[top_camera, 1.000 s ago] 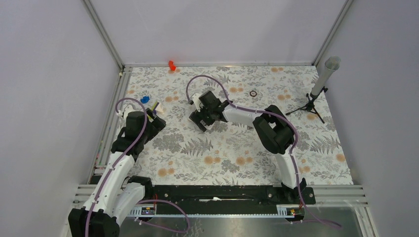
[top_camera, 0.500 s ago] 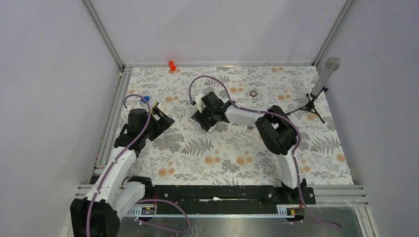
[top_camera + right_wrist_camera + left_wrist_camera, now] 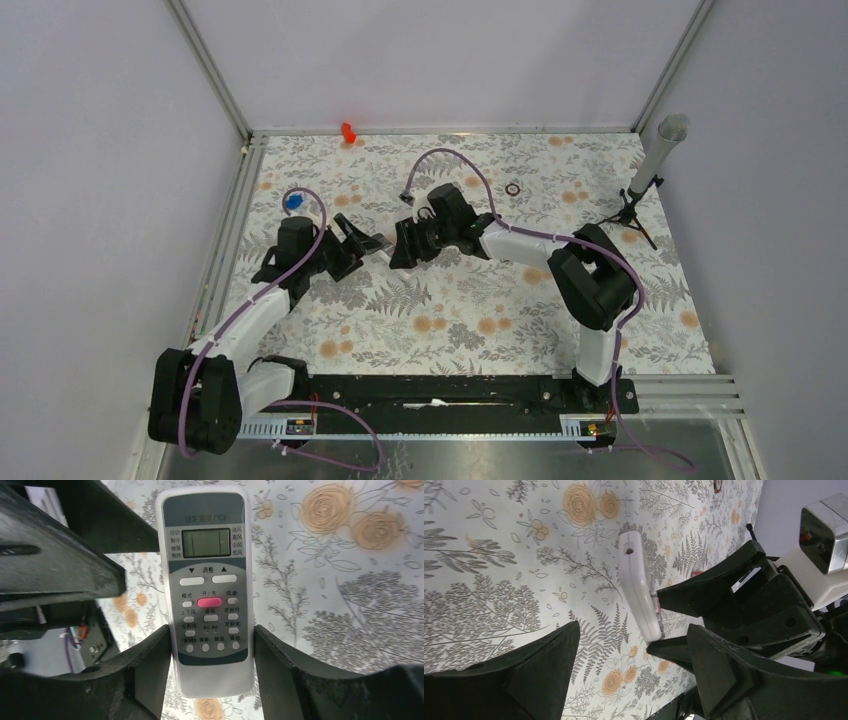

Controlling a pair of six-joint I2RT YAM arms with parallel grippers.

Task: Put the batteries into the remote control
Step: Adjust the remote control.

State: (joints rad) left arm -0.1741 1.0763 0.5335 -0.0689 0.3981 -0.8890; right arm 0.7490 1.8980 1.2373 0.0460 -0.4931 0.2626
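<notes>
My left gripper should hold the remote control's screen end (image 3: 205, 520) while my right gripper grips the remote control's lower end from front to back to turn it over, because the remote control's buttons (image 3: 210, 609) face up.
The remote control (image 3: 210, 580) is white, with a grey screen and rows of buttons, and faces the right wrist camera. My right gripper (image 3: 212, 635) is shut on its lower end, with a finger pressed against each long side. In the top view the right gripper (image 3: 400, 245) holds the remote control (image 3: 384, 241) above the middle of the table. My left gripper (image 3: 360, 240) stands open just left of it. In the left wrist view the remote control (image 3: 639, 592) appears edge-on beyond the open left gripper (image 3: 634, 675), not touching its fingers. No batteries show clearly.
A bright red plastic piece (image 3: 347, 131) lies at the back edge and a small blue object (image 3: 292, 201) sits at the left. A dark ring (image 3: 513, 188) lies at the back right, near a tripod with a grey tube (image 3: 650, 170). The table has a floral cover (image 3: 450, 310).
My right gripper has closed on the remote and risen with it. My left arm has swung right, bringing its open gripper up to the remote.
</notes>
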